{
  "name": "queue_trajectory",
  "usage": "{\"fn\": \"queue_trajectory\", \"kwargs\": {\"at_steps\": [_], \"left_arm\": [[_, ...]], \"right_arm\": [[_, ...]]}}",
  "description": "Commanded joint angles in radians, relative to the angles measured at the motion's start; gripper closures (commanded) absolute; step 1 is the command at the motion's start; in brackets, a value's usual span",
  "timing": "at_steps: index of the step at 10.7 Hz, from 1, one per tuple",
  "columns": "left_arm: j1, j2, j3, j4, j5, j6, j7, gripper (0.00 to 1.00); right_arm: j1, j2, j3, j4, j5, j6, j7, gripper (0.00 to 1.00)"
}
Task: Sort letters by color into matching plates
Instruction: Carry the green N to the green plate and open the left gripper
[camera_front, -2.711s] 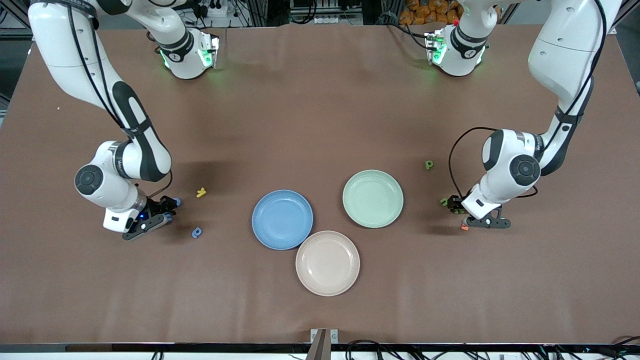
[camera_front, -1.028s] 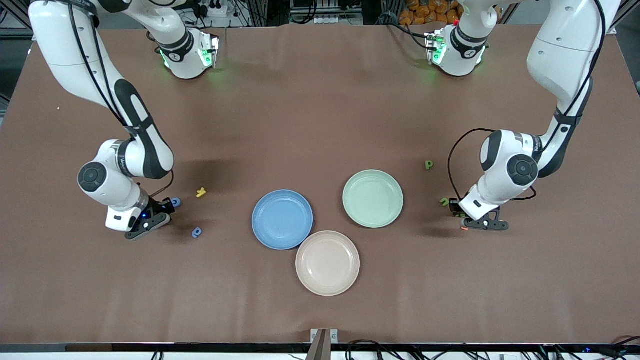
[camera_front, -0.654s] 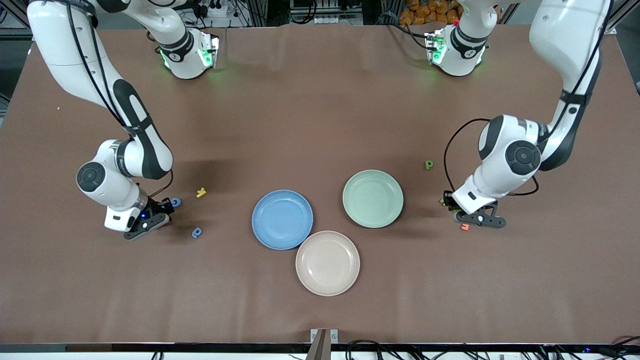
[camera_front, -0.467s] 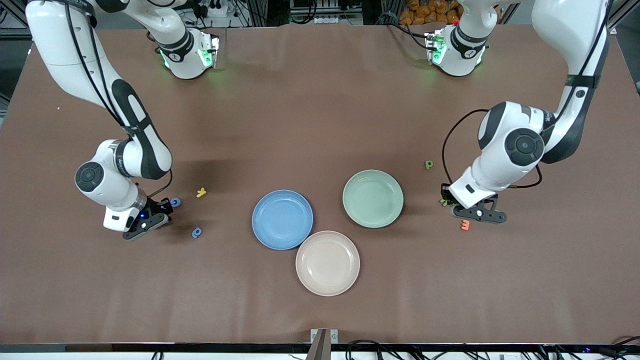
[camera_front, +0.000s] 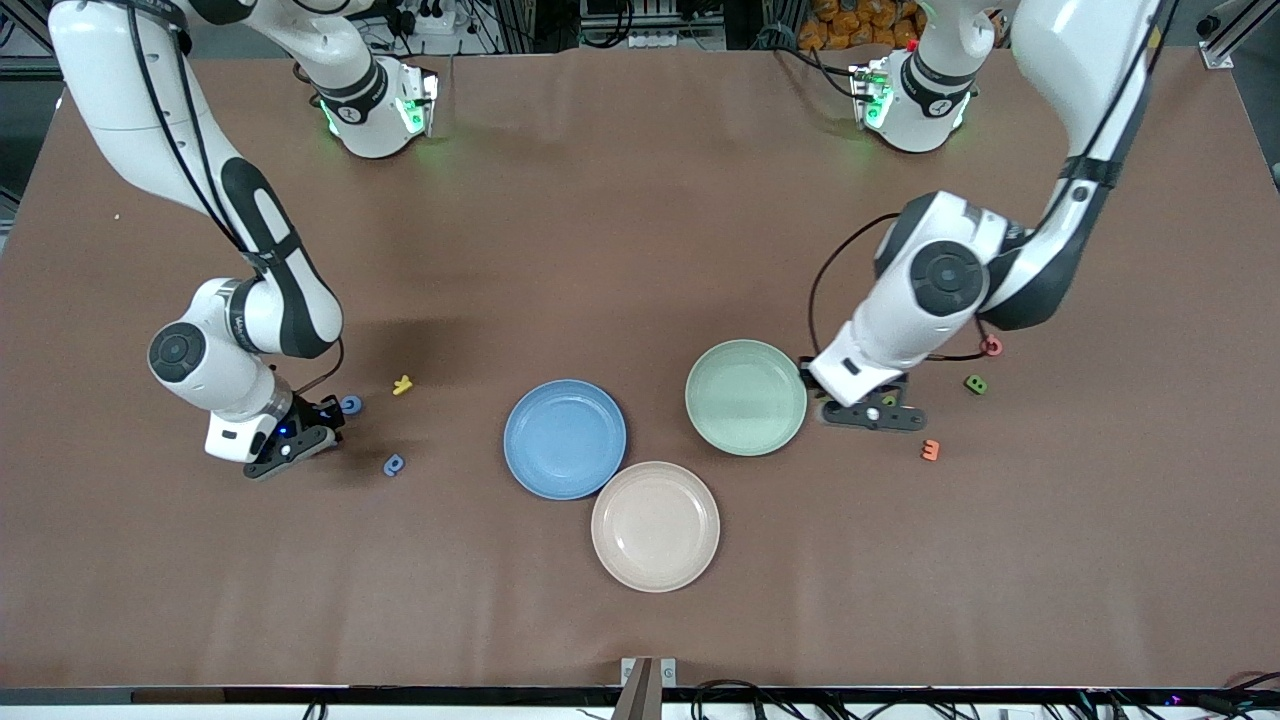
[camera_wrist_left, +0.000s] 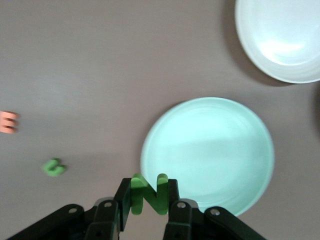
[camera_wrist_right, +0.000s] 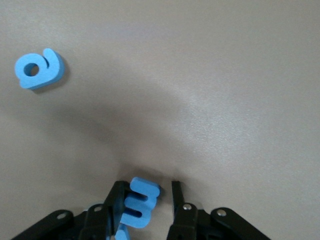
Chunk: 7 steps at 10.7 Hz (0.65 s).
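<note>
My left gripper should now move inward and let go over the plate's middle (camera_front: 746, 398), as the green letter N (camera_wrist_left: 150, 195) is at the rim of the empty mint green plate.
My left gripper (camera_front: 862, 412) is shut on a green letter N (camera_wrist_left: 148, 196) and holds it at the rim of the mint green plate (camera_front: 746, 397), on the side toward the left arm's end; the plate also shows in the left wrist view (camera_wrist_left: 215, 150). My right gripper (camera_front: 298, 442) is low on the table with its jaws apart around a blue letter (camera_wrist_right: 141, 202), which touches one finger only. Two more blue letters (camera_front: 351, 404) (camera_front: 393, 464) lie beside it. The blue plate (camera_front: 565, 439) holds nothing. Green letters (camera_front: 976, 384) (camera_front: 889, 400) lie near the left arm.
A beige plate (camera_front: 655, 526) sits nearer the front camera, touching the blue plate. A yellow letter (camera_front: 402, 384), an orange letter (camera_front: 931, 450) and a red letter (camera_front: 991, 347) lie on the table. The brown table is bare between the robots' bases.
My left gripper has risen from beside the orange letter and carried the green N toward the green plate, uncovering a green and a red letter. My right gripper has hardly moved.
</note>
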Motion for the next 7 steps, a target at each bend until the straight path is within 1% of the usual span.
{"fn": "queue_trajectory", "kwargs": {"at_steps": [1,3,5,6,7], "left_arm": [[-0.068,0.099,0.001,0.091,0.012,-0.018,-0.111,1.00],[-0.104,0.139,0.004,0.114,0.020,-0.017,-0.137,1.00],[-0.104,0.173,0.005,0.134,0.021,-0.015,-0.142,1.00],[-0.106,0.187,0.005,0.139,0.021,-0.015,-0.142,1.00],[-0.106,0.197,0.005,0.144,0.021,-0.015,-0.142,0.84]], "right_arm": [[-0.036,-0.005,0.013,-0.049,-0.009,0.040,-0.012,0.58],[-0.039,-0.005,0.015,-0.051,-0.010,0.040,-0.012,0.59],[-0.044,-0.002,0.015,-0.051,-0.010,0.043,-0.012,0.64],[-0.044,0.003,0.015,-0.051,-0.009,0.054,-0.012,0.65],[-0.046,0.006,0.016,-0.054,-0.009,0.059,-0.012,0.65]]}}
